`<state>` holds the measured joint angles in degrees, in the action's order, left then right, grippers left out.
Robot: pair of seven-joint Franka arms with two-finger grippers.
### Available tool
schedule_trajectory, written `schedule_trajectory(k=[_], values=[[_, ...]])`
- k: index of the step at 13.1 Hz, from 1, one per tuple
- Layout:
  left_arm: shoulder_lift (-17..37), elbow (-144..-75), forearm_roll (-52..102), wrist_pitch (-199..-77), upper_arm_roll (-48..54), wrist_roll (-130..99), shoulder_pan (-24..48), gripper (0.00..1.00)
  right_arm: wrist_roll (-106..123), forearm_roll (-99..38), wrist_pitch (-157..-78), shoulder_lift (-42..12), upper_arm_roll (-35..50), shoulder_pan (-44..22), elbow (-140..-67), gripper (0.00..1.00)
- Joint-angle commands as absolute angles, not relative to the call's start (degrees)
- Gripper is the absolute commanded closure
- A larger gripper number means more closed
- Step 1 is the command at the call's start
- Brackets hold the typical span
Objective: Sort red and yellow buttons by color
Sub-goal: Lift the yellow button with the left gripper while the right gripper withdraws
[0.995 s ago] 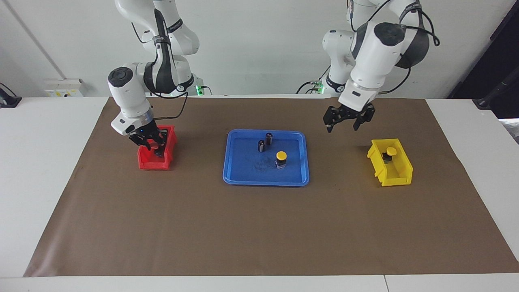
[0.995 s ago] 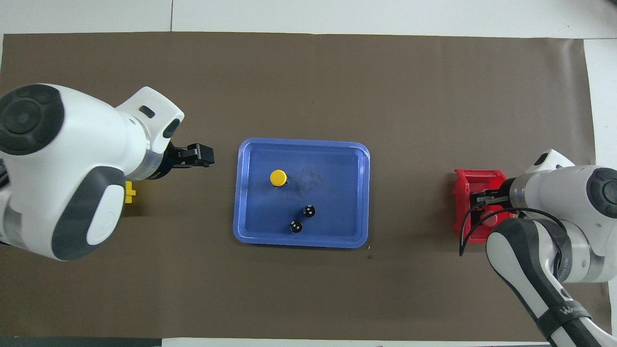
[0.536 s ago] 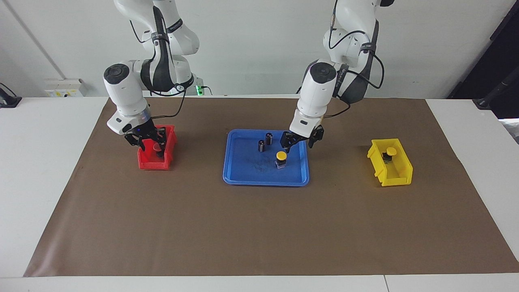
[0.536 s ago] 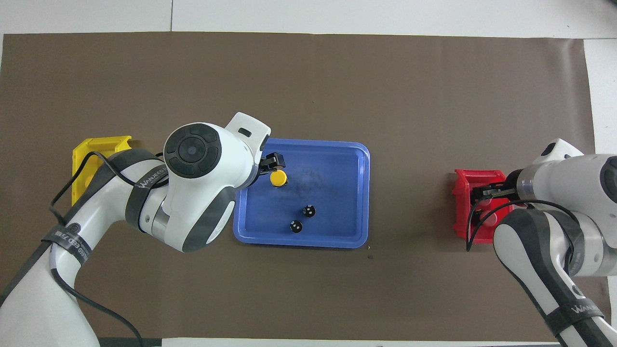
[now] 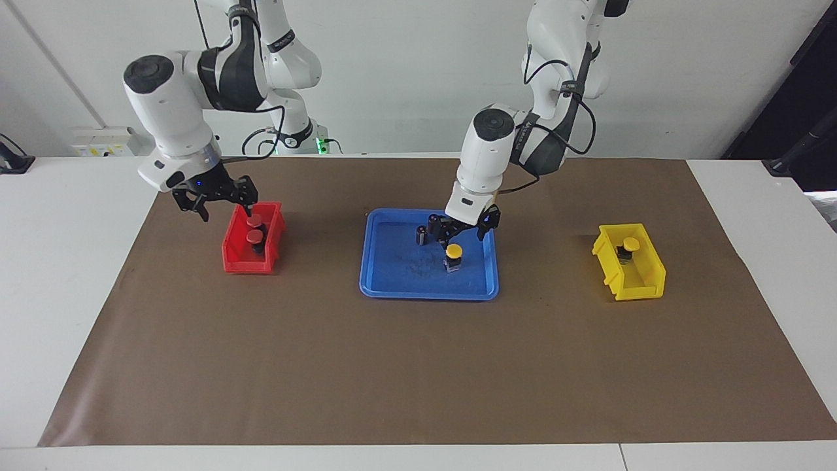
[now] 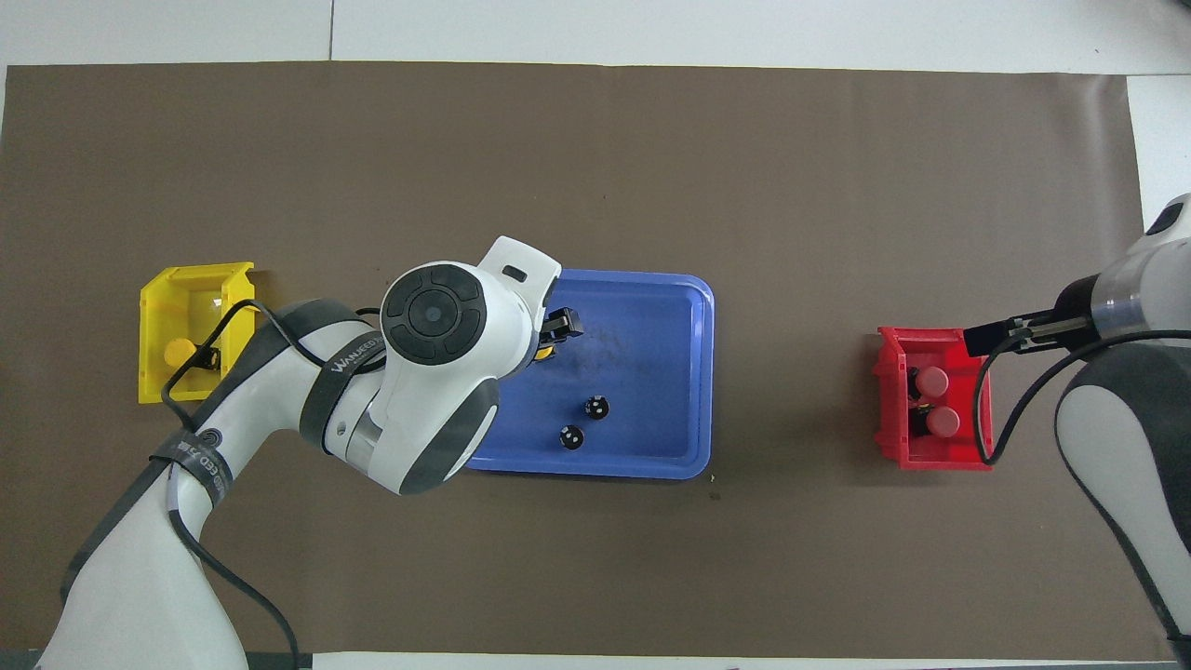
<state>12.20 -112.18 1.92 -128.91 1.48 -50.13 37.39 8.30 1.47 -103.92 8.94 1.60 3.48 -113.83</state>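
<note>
The other yellow button's cap is on a dark body (image 6: 210, 358). So the yellow button in the tray (image 6: 544, 354) will come up in one piece when I lift it.
One yellow button (image 5: 454, 251) stands in the blue tray (image 5: 392, 284); in the overhead view only a sliver of the yellow button (image 6: 541, 353) shows under the arm. My left gripper (image 5: 463, 233) is open just above it, apart from it, and also shows in the overhead view (image 6: 561, 328). The other yellow button (image 5: 630, 244) sits in the yellow bin (image 5: 644, 278). Two red buttons (image 5: 254, 221) (image 5: 254, 236) stand in the red bin (image 5: 239, 261). My right gripper (image 5: 223, 208) is open and empty, raised by the red bin's outer corner farthest from the robots.
Two dark capless cylinders (image 5: 433, 222) (image 5: 422, 234) stand in the tray, nearer to the robots than the yellow button, close beside my left gripper's fingers. A brown mat (image 5: 418, 366) covers the table. The yellow bin (image 6: 163, 368) and red bin (image 6: 889, 419) lie at the table's two ends.
My left arm swung from beside the yellow bin to the tray and came down over the yellow button. My right gripper let go of a red button in the red bin and rose.
</note>
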Motion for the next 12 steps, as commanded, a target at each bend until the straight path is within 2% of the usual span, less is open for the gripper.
schedule_trajectory(k=[1, 2, 4, 5, 6, 8, 9, 11, 12], values=[[14.32, -112.06, 0.79, -130.96, 0.44, -52.56, 39.55, 0.03, 6.42, 1.05, -93.20, 7.30, 1.93, 4.92, -103.57, 0.00], [14.33, -112.06, 0.79, -131.04, 0.44, -52.56, 39.55, 0.07, 6.33, 1.05, -89.86, 6.51, 1.67, 5.01, -100.06, 0.00], [14.59, -111.80, 0.79, -131.13, 0.44, -52.56, 39.64, 0.29, 6.33, 0.88, -84.93, 2.83, 1.06, 6.23, -92.06, 0.00], [15.55, -110.84, 0.79, -130.87, 0.44, -52.65, 39.55, 0.36, 6.42, 0.70, -85.16, 2.20, 1.05, 7.63, -90.89, 0.00], [16.08, -110.48, 0.79, -130.61, 0.44, -52.82, 39.46, 0.49, 6.33, 0.53, -86.12, 2.02, 1.05, 7.73, -90.88, 0.00], [16.35, -110.39, 0.53, -130.69, 0.35, -52.65, 39.20, 0.91, 6.33, 0.18, -86.92, 2.02, 1.06, 7.65, -91.49, 0.00], [16.35, -110.39, 0.18, -130.35, 0.26, -52.65, 39.20, 0.99, 6.33, 0.26, -86.84, 1.93, 0.71, 7.56, -91.93, 0.00], [16.43, -107.86, -0.79, -126.94, 0.18, -52.47, 38.85, 0.99, 6.33, 0.53, -86.40, -1.83, 0.18, 7.30, -90.01, 0.00], [16.35, -104.62, -0.79, -122.30, 0.18, -52.38, 38.59, 0.99, 6.42, 0.53, -86.31, -1.50, 0.00, 7.12, -90.00, 0.00]])
